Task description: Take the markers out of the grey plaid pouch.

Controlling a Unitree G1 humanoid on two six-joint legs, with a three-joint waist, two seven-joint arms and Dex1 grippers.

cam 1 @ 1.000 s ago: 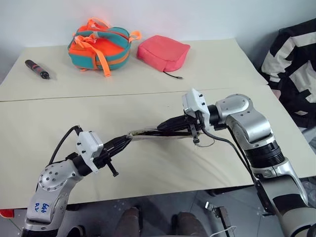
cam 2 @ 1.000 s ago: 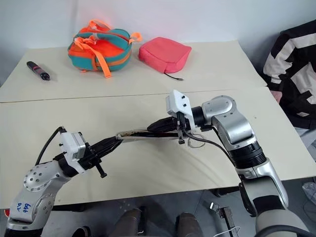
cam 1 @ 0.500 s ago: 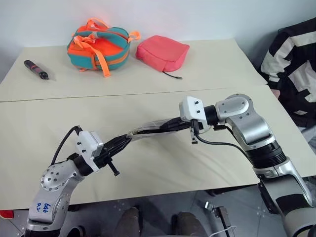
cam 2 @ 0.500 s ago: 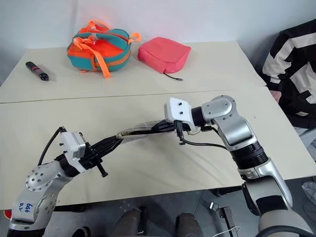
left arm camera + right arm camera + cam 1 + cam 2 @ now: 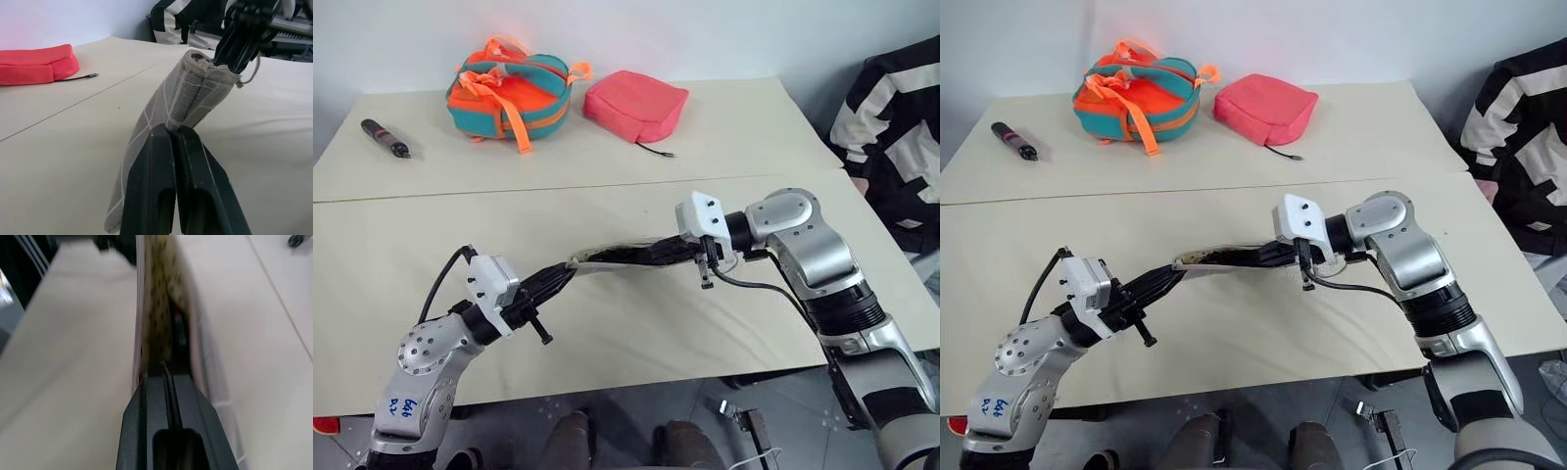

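Next, my right gripper reaches deeper in, opens inside and grips the dark marker [image 5: 180, 330] along the pouch's lining, since the pouch's narrow opening [image 5: 164, 308] hugs my closed fingers.
The grey plaid pouch [image 5: 612, 258] hangs stretched above the front table between both grippers. My left gripper [image 5: 570, 274] is shut on its near end, and the white-lined fabric rises from the black fingers [image 5: 195, 166] in the left wrist view. My right gripper [image 5: 654, 253] is shut between the pouch's two walls at the open mouth, where the speckled tan lining [image 5: 159, 308] shows. A dark slim shape [image 5: 180, 335] lies inside the lining, and I cannot tell what it is.
On the far table lie an orange-and-teal bag [image 5: 509, 90], a pink-red pouch [image 5: 636, 103] and a black pen-like object with red markings [image 5: 386, 137]. A seam [image 5: 558, 186] joins the two tables. A person in black-and-white stripes [image 5: 891, 127] sits at the right.
My right wrist has rolled a little while keeping its closed fingers in the pouch mouth. The left gripper and the pouch between them have stayed where they were.
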